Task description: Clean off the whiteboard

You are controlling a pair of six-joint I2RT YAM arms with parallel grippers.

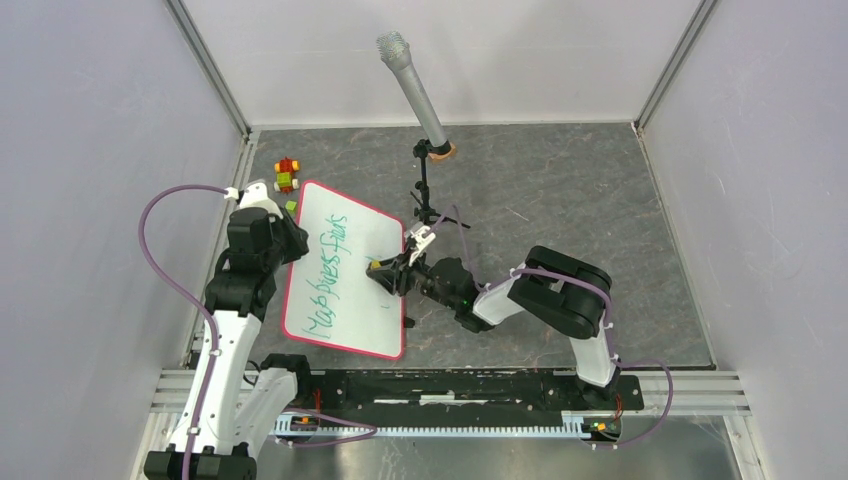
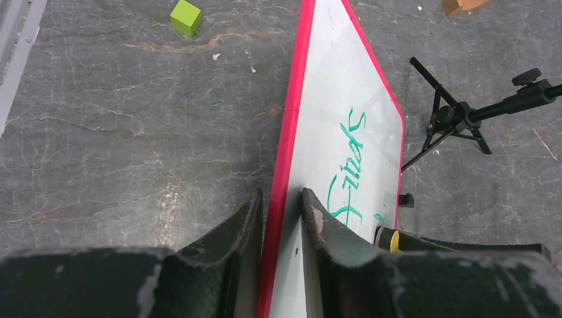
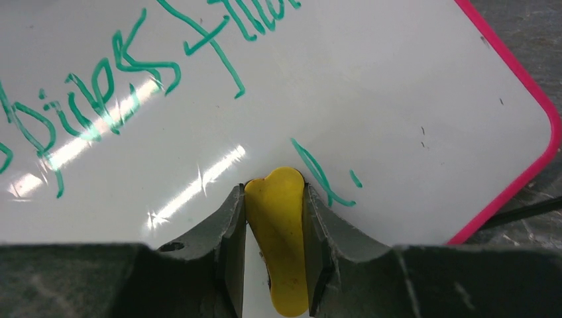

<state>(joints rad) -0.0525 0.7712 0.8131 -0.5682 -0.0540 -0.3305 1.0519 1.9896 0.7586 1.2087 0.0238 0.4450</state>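
Green strokes (image 3: 322, 173) are still there just past the tip of the yellow eraser, so the robot's right gripper should sweep back over the whiteboard's patch (image 1: 380, 243) toward the tripod before it wipes the handwriting.
The whiteboard (image 1: 345, 285) is held at a tilt over the grey table, white with a red-pink rim and green handwriting. My left gripper (image 1: 290, 245) is shut on its left rim; in the left wrist view (image 2: 283, 202) the fingers clamp the whiteboard's (image 2: 344, 152) red edge. My right gripper (image 1: 385, 275) is shut on a yellow eraser (image 1: 375, 266) and holds it over the board's right part. In the right wrist view the gripper (image 3: 274, 192) pinches the yellow eraser (image 3: 281, 232) against the whiteboard (image 3: 371, 99), beside green strokes.
A microphone on a small black tripod (image 1: 428, 190) stands just past the board's far right corner, also in the left wrist view (image 2: 457, 119). A red-yellow toy (image 1: 286, 174) and a green cube (image 2: 185, 16) lie near the board's far left corner.
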